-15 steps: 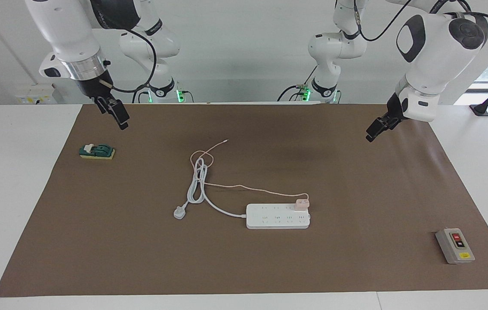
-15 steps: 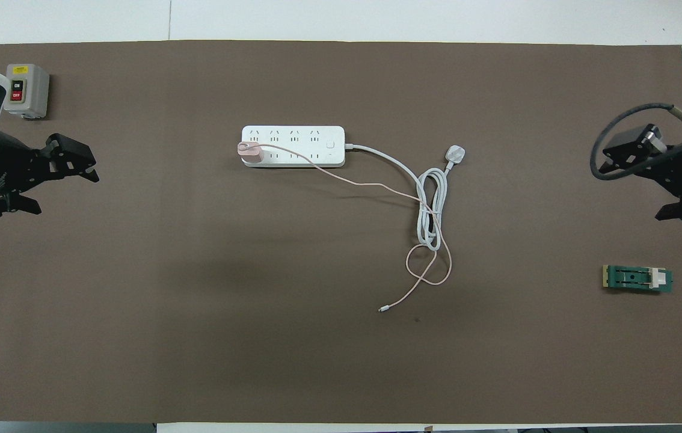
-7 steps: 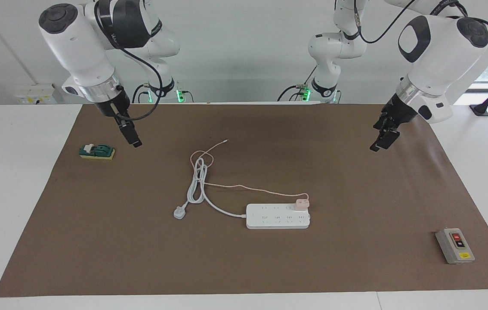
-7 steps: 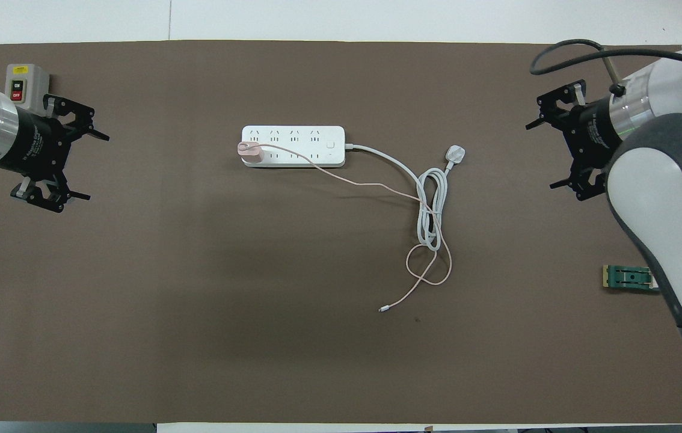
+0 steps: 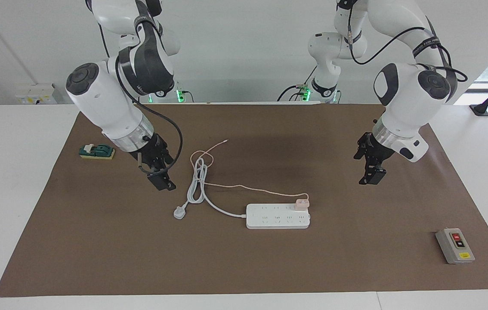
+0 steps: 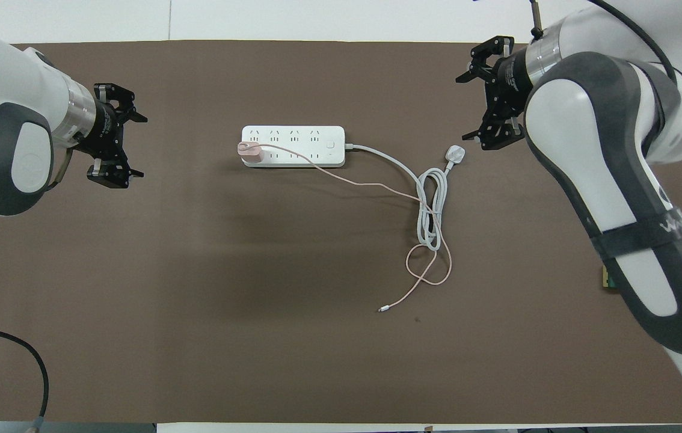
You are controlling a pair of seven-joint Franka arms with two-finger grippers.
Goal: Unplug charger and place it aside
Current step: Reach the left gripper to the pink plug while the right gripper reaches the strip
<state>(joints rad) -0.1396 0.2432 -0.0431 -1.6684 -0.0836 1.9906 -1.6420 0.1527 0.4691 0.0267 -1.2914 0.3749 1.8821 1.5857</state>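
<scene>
My gripper will carry the charger away, and the thin pink cable (image 6: pixel 364 184) will trail free because it lies on top of the coiled white cord (image 6: pixel 429 210).
The pale-pink charger (image 5: pixel 302 203) (image 6: pixel 251 152) sits plugged into the end socket of the white power strip (image 5: pixel 277 216) (image 6: pixel 293 146) that lies toward the left arm's end. Its thin pink cable (image 5: pixel 244 187) (image 6: pixel 377 186) runs across the mat and loops over the strip's coiled white cord. My left gripper (image 5: pixel 369 177) (image 6: pixel 135 146) is open and empty, over the mat beside the strip's charger end. My right gripper (image 5: pixel 162 183) (image 6: pixel 471 109) is open and empty, over the mat beside the white three-pin plug (image 5: pixel 179 212) (image 6: pixel 456 154).
A grey switch box (image 5: pixel 455 246) stands at the left arm's end of the brown mat (image 5: pixel 97 241), farther from the robots than the strip. A small green and yellow block (image 5: pixel 97 151) lies at the right arm's end, mostly hidden under the right arm in the overhead view.
Both grippers have moved in from the table's ends toward the power strip and come lower. The charger, strip and cables have not moved.
</scene>
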